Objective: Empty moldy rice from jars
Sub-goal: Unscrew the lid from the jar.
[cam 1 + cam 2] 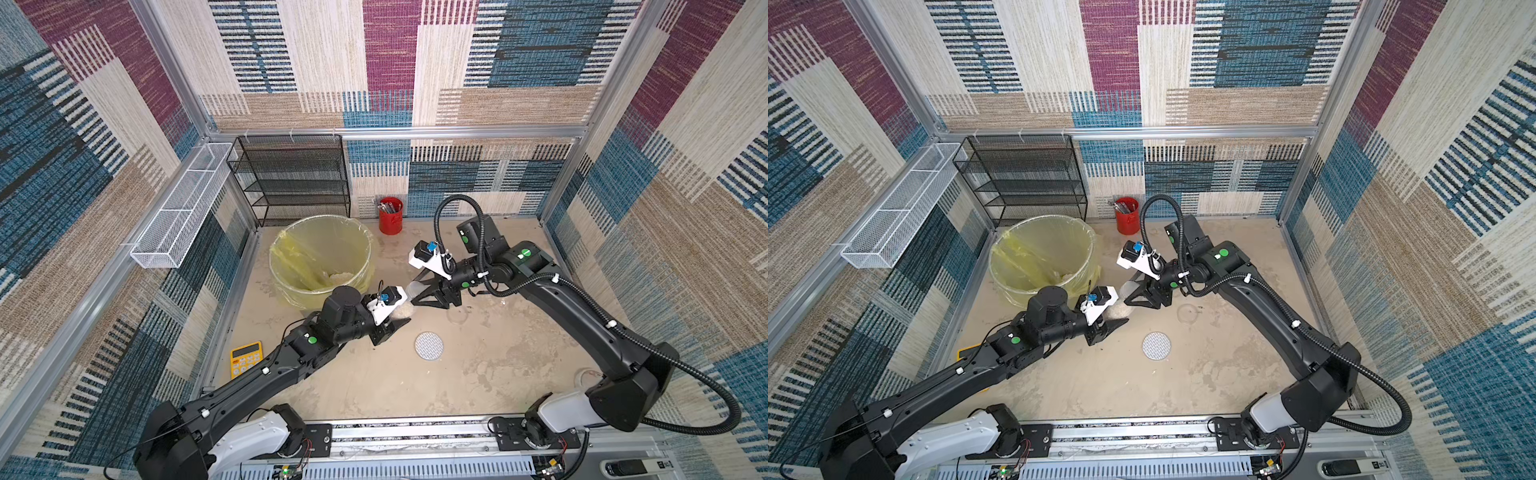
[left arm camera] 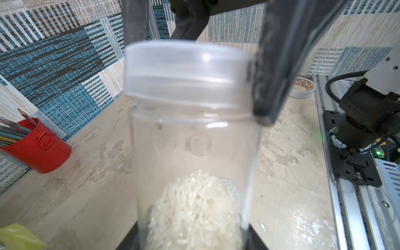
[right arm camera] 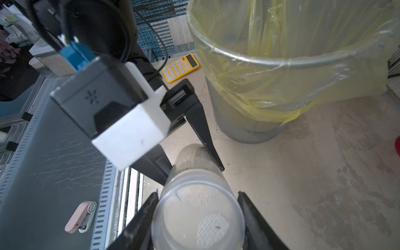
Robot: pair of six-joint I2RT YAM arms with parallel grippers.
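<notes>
My right gripper is closed while the lid still sits over the jar's rim. It should open, back away, roll its wrist and grip the lid's sides to twist again.
A small clear jar is held tilted, lid end up, above the table between my two arms. White rice is heaped at its base end, seen in the left wrist view. My left gripper is shut on the jar's base end, and in a top view this left gripper sits beside the bin. My right gripper is shut on the jar's translucent lid, one finger on each side. In both top views the lid faces the right arm. The other jars are not in view.
A grey mesh bin with yellow liner stands just behind the left gripper, a rice heap inside. Also here: a red pen cup, yellow calculator, white patterned disc, clear round piece, tape roll, black mesh rack.
</notes>
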